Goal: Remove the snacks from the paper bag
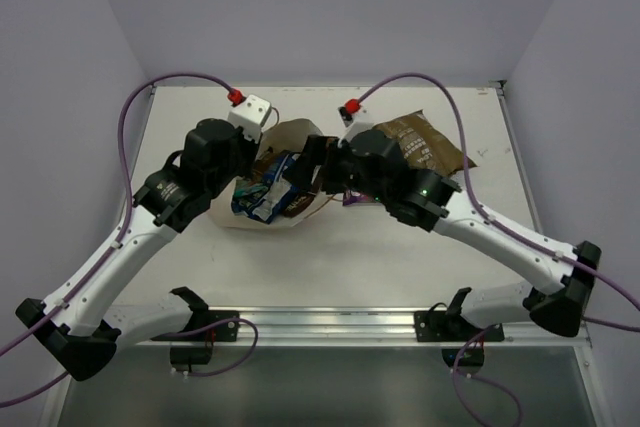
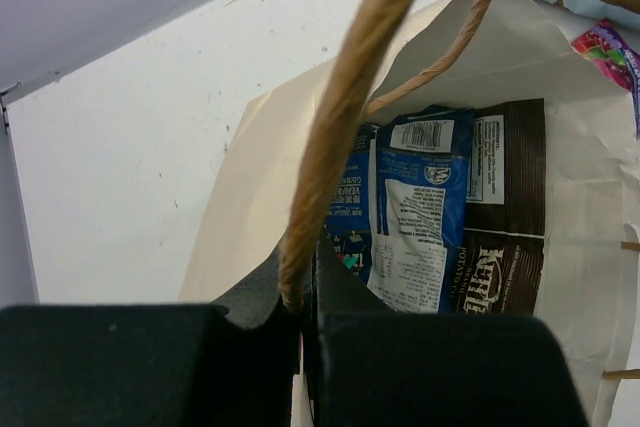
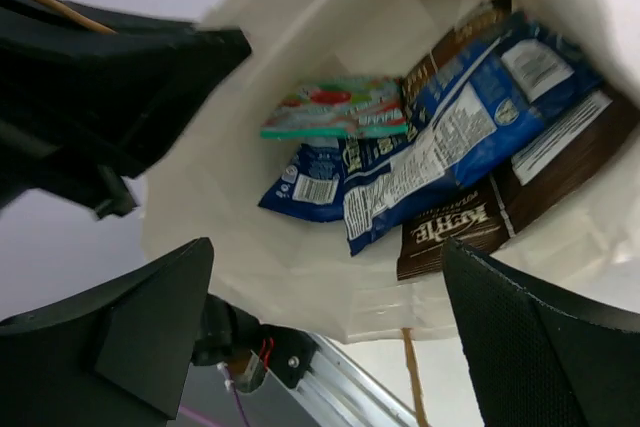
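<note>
The top blue-and-white packet (image 1: 267,193) is lying across the brown packet (image 1: 300,204), so it will come away by itself and uncover the brown packet once the robot lifts it.
The cream paper bag (image 1: 290,135) lies mid-table with its mouth open. My left gripper (image 2: 300,282) is shut on the bag's string handle (image 2: 340,117) and holds the mouth up. My right gripper (image 3: 320,332) is open and empty at the mouth, fingers (image 3: 110,337) wide apart. Inside the bag lie two blue-and-white packets (image 3: 450,147), a teal packet (image 3: 335,107) and a brown packet (image 3: 470,227). In the top view the blue packets (image 1: 265,192) show in the mouth. A second brown packet (image 1: 425,147) lies on the table right of the bag. A magenta packet (image 1: 355,197) shows partly under my right arm.
The white table (image 1: 400,257) is bounded by purple walls at the back and sides. An aluminium rail (image 1: 330,322) runs along the near edge with both arm bases. Purple cables loop over each arm.
</note>
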{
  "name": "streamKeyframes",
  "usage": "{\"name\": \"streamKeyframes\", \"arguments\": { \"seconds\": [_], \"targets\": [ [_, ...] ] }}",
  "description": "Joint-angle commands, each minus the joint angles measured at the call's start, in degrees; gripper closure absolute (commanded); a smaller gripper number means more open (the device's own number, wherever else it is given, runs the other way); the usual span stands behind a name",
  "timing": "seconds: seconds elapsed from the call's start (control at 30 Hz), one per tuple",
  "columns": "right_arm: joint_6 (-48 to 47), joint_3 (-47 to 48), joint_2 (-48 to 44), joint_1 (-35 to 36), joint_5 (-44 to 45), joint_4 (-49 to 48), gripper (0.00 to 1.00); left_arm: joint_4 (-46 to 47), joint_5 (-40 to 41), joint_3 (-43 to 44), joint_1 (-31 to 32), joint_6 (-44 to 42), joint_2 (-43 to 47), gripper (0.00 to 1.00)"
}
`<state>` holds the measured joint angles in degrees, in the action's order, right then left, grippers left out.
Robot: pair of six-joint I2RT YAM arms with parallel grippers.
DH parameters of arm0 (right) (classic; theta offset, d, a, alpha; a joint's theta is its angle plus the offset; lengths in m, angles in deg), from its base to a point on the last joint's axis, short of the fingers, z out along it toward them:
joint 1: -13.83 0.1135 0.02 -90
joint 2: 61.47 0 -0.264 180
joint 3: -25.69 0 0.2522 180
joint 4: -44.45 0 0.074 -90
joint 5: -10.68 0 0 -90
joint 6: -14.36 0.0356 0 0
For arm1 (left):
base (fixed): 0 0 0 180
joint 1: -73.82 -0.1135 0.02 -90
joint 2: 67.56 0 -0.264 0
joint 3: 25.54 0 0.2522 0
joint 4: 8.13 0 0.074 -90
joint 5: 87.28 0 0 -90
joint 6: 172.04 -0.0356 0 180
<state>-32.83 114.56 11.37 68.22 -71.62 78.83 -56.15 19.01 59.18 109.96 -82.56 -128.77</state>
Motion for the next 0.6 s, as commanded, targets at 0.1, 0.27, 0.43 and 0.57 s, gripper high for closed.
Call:
{"name": "streamKeyframes", "arguments": {
  "seconds": [0.1,0.27,0.43,0.57],
  "targets": [
    [7.63,5.22,9.24,2.65,3.98,3.46,0.01,0.86,2.16,1.46,-0.02,3.24,-0.49,1.00],
    [12.46,2.68,13.64,2.65,6.44,2.76,0.01,0.95,1.72,1.38,0.07,3.59,-0.40,1.00],
    [13.27,2.76,18.47,2.30,6.80,1.70,0.02,0.95,0.93,1.03,0.33,4.20,0.13,1.00],
    [17.03,1.89,20.67,1.33,6.71,0.74,0.03,1.04,0.06,0.50,0.42,5.08,0.65,1.00]
  ]
}}
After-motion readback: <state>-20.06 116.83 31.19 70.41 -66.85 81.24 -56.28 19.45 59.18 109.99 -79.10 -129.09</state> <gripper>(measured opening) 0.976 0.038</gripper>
